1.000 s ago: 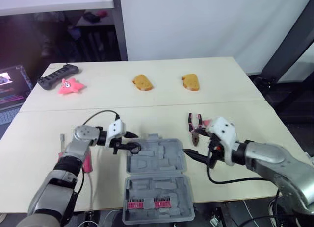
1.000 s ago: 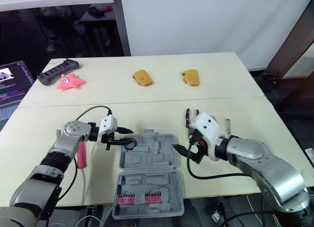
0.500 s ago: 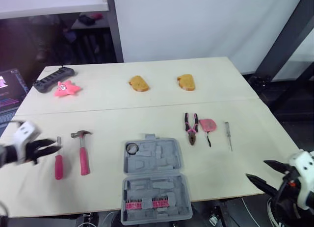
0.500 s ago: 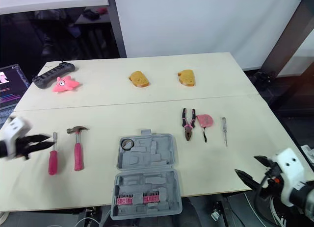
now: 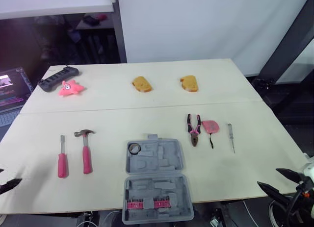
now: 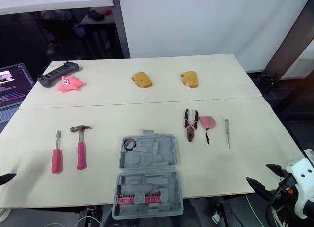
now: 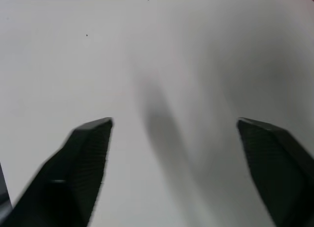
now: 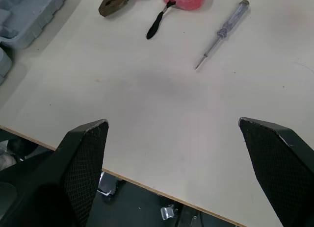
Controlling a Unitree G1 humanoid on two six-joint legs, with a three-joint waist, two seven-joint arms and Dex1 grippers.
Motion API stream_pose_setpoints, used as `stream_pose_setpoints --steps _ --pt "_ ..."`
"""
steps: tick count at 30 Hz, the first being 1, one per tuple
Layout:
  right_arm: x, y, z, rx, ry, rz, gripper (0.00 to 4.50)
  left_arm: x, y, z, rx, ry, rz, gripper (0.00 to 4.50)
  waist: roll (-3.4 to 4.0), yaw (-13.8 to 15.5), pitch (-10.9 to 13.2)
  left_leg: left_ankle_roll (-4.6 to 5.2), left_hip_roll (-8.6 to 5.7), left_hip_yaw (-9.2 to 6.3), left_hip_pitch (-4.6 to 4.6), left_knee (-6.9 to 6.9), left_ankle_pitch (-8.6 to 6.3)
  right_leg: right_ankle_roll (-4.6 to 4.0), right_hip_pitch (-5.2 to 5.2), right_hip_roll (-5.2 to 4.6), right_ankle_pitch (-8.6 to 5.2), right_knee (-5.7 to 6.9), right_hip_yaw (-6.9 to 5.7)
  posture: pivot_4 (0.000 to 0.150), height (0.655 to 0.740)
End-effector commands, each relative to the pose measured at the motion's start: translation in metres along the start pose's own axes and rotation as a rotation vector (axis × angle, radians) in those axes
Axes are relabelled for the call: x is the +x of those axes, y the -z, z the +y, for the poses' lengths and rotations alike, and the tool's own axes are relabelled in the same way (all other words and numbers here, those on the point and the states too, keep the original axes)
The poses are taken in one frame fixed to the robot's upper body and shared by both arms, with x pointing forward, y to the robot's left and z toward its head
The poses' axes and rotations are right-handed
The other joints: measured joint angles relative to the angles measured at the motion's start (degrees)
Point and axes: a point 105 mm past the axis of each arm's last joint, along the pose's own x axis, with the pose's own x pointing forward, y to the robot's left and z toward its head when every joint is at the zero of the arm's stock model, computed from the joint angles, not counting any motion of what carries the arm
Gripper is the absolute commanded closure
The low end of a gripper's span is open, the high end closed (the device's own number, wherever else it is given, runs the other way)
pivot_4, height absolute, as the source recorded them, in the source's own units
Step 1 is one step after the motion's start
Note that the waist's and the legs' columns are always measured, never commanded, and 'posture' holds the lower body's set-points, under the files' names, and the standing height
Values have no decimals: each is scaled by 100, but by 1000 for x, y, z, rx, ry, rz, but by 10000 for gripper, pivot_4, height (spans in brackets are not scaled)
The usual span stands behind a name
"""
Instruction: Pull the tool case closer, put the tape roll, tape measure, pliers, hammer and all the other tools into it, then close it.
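Observation:
My gripper will carry the pink tape measure to the case, and its black strap (image 5: 211,138) should hang down and come along, because the strap's far end (image 5: 212,146) is loose.
The grey tool case (image 5: 154,175) lies open near the table's front edge, with a row of pink bits in its front half. A black tape roll (image 5: 134,148) rests in the back left corner of the case. Left of the case lie a pink-handled hammer (image 5: 86,149) and a pink screwdriver (image 5: 62,159). To the case's right are the pliers (image 5: 193,129), the pink tape measure (image 5: 210,125) and a clear screwdriver (image 5: 230,136). My left gripper (image 7: 174,129) hovers open over bare table at the front left corner. My right gripper (image 5: 279,183) stands open and empty off the front right corner.
At the back of the table are a black power strip (image 5: 58,78), a pink star toy (image 5: 70,87) and two bread pieces (image 5: 142,83) (image 5: 190,83). A laptop (image 5: 12,89) sits beyond the left edge. The table's front edge (image 8: 54,146) runs just under my right gripper.
My left gripper has let go of the tape roll, which now lies in the case. Both arms have drawn back from the case to the table's front corners.

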Motion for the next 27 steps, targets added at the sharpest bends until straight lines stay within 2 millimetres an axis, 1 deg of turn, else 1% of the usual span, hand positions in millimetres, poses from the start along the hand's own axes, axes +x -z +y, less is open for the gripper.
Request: stream_pose_setpoints --steps 1,4,6,7,9,10,11,12,13,15,17,18,19,20,21,24,26,27 --pt "-5 -6 -4 -33 26 -10 0 -1 -5 2 3 -12 -32 153 0 -3 0 0 0 0 0 -1 0 0 0 0 0 0 0 1500 7400" --pt "-4 -7 -5 -37 27 -9 0 4 -8 -1 7 2 -45 153 -1 -5 0 0 0 0 0 -1 0 0 0 0 0 0 0 1500 7400" --pt "-1 -7 -2 -51 25 0 0 10 -15 -5 13 18 -81 153 -1 2 0 0 0 0 0 -1 0 0 0 0 0 0 0 1500 7400" --pt "3 -8 1 -65 16 6 0 13 -20 -8 18 33 -110 153 -1 4 0 0 0 0 0 -1 0 0 0 0 0 0 0 1500 7400" --pt "13 -18 13 -73 -10 -26 0 21 -31 -17 45 71 -162 153 -1 0 0 0 -1 0 0 -1 0 0 1 -1 0 0 0 1500 7400" --pt "20 -24 18 -60 -7 -48 0 27 -38 -26 66 115 -192 153 -1 -1 0 0 -1 0 1 -1 0 0 1 0 0 0 0 1500 7400" --pt "28 -29 25 -51 -7 -62 0 35 -47 -40 89 173 -228 153 0 -7 -1 0 0 -1 1 -1 0 -1 1 0 1 0 0 1500 7400" --pt "37 -33 32 -35 -7 -71 0 42 -55 -57 109 245 -263 153 1 -14 -1 0 1 -1 1 -1 0 -1 1 -1 2 1 1 1500 7400" --pt "47 -34 36 -13 18 -68 0 49 -64 -79 106 321 -302 153 2 -16 -2 0 3 0 0 -1 0 -2 1 -3 2 1 1 1500 7400" --pt "65 -34 38 26 95 -46 0 54 -82 -119 86 454 -362 153 3 -21 -2 -1 17 0 -1 -1 1 -3 0 -10 3 2 4 1500 7400" --pt "77 -36 39 37 149 -33 0 52 -94 -141 80 504 -391 153 1 -13 -2 -3 18 -1 -5 0 0 -3 -3 -18 4 1 8 1500 7400" --pt "87 -39 40 64 185 -50 0 50 -103 -155 83 537 -416 153 -5 -11 -1 -3 16 -3 -7 -1 0 -3 -5 -17 4 -1 8 1500 7400" --pt "101 -44 43 107 220 -70 0 46 -112 -173 100 594 -448 153 -10 -22 -3 -3 17 -6 -9 -1 0 -3 -8 -17 4 0 8 1500 7400" --pt "114 -49 45 129 254 -76 0 40 -119 -187 121 640 -474 153 -6 -25 -2 -3 19 -14 -9 -2 0 -7 -8 -18 5 -2 8 1500 7400" --pt "123 -52 43 151 294 -75 0 36 -123 -196 135 671 -484 153 4 -28 1 -4 19 -15 -7 -2 1 -15 -8 -15 8 -3 8 1500 7400" --pt "141 -60 33 182 368 -69 0 26 -137 -209 206 708 -516 153 43 -12 13 -9 12 -10 -6 -6 4 -38 -9 -5 4 -5 7 1500 7400" --pt "156 -65 24 202 406 -60 0 10 -157 -222 256 770 -600 153 45 -8 16 -9 -4 -9 -11 -8 4 -36 -14 -2 3 -5 4 1500 7400" --pt "162 -67 23 198 406 -51 0 3 -168 -227 263 796 -641 153 44 -8 16 -10 -7 -8 -16 -8 5 -35 -17 -2 3 -5 4 1500 7400"
